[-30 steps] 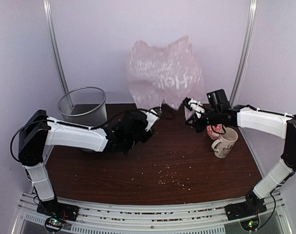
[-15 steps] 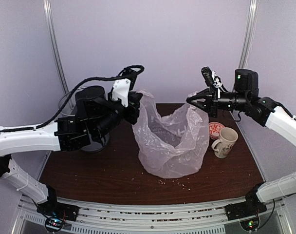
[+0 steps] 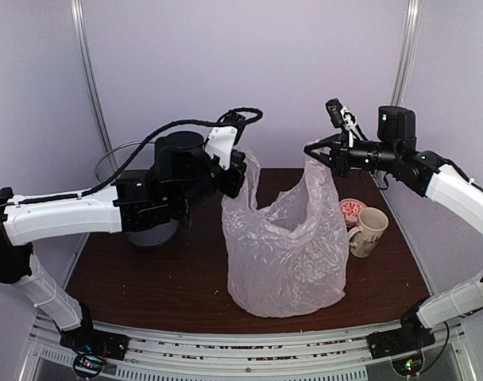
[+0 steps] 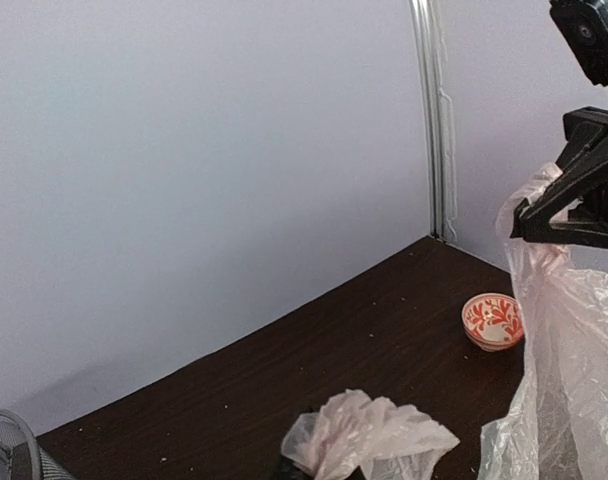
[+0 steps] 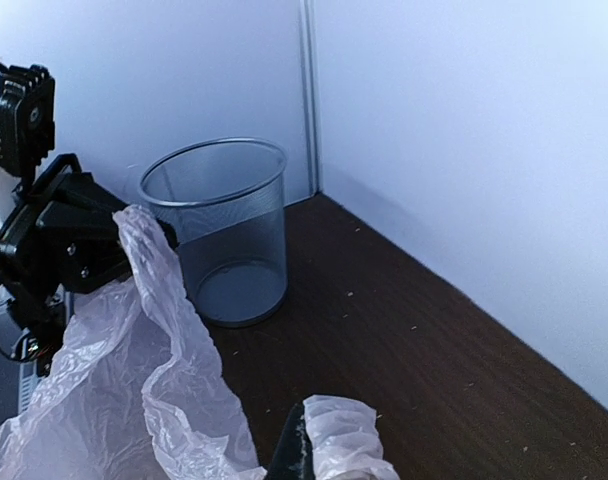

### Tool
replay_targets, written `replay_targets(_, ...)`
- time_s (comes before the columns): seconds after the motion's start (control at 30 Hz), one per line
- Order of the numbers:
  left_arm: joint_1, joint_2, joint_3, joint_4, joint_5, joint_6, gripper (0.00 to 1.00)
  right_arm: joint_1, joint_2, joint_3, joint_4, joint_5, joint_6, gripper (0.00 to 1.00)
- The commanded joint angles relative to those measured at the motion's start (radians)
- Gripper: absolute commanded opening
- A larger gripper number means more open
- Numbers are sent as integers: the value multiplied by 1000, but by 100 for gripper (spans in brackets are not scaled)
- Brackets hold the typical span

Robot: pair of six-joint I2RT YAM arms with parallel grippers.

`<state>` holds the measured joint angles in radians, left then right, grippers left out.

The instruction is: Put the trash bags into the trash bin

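I should use my left gripper to lower its handle of the trash bag (image 3: pixel 285 262), open and take the bin's rim (image 5: pixel 214 203), because both my grippers are holding the bag away from the trash bin.
The trash bag (image 3: pixel 285 246), thin pinkish-white wrinkled film, hangs between both grippers with its bottom in the air above the dark table. My left gripper (image 3: pixel 240 171) is shut on the bag's left handle, which shows as a crumpled wad (image 4: pixel 369 435) in the left wrist view. At the upper right my right gripper (image 3: pixel 314 151) is shut on the other handle (image 5: pixel 349 440). The grey mesh trash bin (image 5: pixel 219 230) stands upright at the back left of the table. In the top view my left arm hides most of the bin; only parts of its rim (image 3: pixel 114 159) and base show.
A cream patterned mug (image 3: pixel 369 230) and a small red-and-white bowl (image 3: pixel 351 210) sit on the table to the right of the bag. Crumbs lie on the table (image 3: pixel 146 294). Walls close the back and both sides.
Both arms have risen from near the table with the bag's handles. The bag, loose a second ago, now hangs taller and more stretched between them than half a second ago.
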<state>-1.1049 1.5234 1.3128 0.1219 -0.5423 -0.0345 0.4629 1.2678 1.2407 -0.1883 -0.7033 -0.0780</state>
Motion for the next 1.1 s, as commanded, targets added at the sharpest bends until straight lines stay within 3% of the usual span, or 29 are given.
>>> replay_targets(0.0,97,102,180,-120,-16,-51,0,-40,89,161,33,190,8,0)
replay_targets(0.23,256,333,644,-311,47,-46,0,-61,323,531,-36,359,-29,0)
replay_targets(0.33,253,402,871,-357,63,29,0,-67,389,743,-109,340,-31,0)
replay_targets(0.4,222,360,886,-274,75,119,0,-66,359,787,-86,286,-11,0)
replay_targets(0.5,102,177,639,99,37,367,0,-48,229,774,-30,154,-36,0)
replay_targets(0.57,-1,45,310,450,48,576,0,-18,190,825,-151,30,-140,0)
replay_targets(0.63,-50,-42,120,631,84,639,0,28,141,784,-282,-34,-260,0)
replay_targets(0.73,-4,-52,-63,605,45,513,0,46,64,524,-281,15,-349,0)
replay_targets(0.83,78,70,-205,569,-64,342,0,45,10,87,16,298,-291,0)
replay_targets(0.9,125,177,-222,434,-95,190,0,44,42,-132,131,452,-264,0)
replay_targets(0.97,109,241,-232,304,-109,97,0,43,97,-165,70,400,-269,0)
replay_targets(1.07,0,193,-293,295,-147,119,0,47,89,-156,-113,154,-343,0)
